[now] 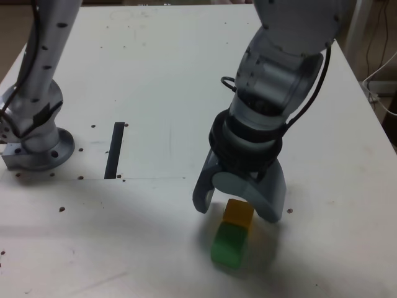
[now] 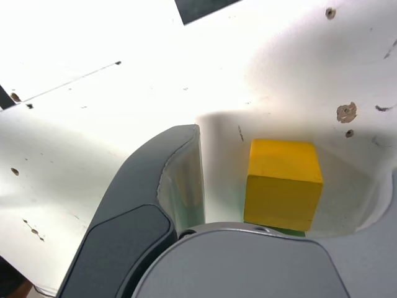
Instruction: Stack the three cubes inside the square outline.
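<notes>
The yellow cube (image 1: pixel 238 213) will come up alone when I lift it and leave the green cube behind, because the green cube (image 1: pixel 229 245) is outside my gripper's fingers.
The yellow cube (image 1: pixel 239 211) sits on the white table (image 1: pixel 155 74), touching the green cube (image 1: pixel 228 245) on its near side. I cannot tell whether it rests partly on the green one. My gripper (image 1: pixel 237 208) is open and lowered around the yellow cube, one finger on each side without touching it. In the wrist view the yellow cube (image 2: pixel 284 183) stands apart from the dark finger (image 2: pixel 177 186), with a green sliver (image 2: pixel 286 231) at its base. The red cube is out of view, and only a corner of the square outline shows, at the wrist view's top edge.
A thin black strip (image 1: pixel 115 149) lies on the table towards the exterior view's left, near the arm's base (image 1: pixel 37 146). Its end shows in the wrist view (image 2: pixel 201 7). Small screw holes dot the tabletop. Cables hang off the table's right edge (image 1: pixel 378 81).
</notes>
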`<act>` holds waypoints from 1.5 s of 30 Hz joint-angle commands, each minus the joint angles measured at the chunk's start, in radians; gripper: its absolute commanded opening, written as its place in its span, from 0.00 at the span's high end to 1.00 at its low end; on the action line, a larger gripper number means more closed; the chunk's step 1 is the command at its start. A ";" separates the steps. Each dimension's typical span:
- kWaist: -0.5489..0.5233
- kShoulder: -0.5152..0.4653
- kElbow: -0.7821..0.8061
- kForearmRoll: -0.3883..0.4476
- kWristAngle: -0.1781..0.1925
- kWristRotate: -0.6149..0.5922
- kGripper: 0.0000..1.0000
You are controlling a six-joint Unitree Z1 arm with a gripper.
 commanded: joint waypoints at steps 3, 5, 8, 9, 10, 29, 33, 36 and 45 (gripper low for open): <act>0.001 0.016 -0.004 -0.003 -0.012 0.006 0.13; 0.001 0.022 -0.005 -0.004 -0.016 0.007 0.16; 0.001 0.030 -0.006 -0.003 -0.018 0.007 0.22; 0.000 0.032 -0.007 -0.003 -0.018 0.007 0.24; 0.000 0.034 -0.008 -0.002 -0.017 0.007 0.27; 0.000 0.042 -0.050 -0.015 0.006 0.024 0.72; 0.000 0.042 -0.050 -0.015 0.006 0.024 0.72; 0.000 0.041 -0.050 -0.013 0.007 0.023 0.72; 0.000 -0.005 -0.073 0.058 0.049 0.008 0.72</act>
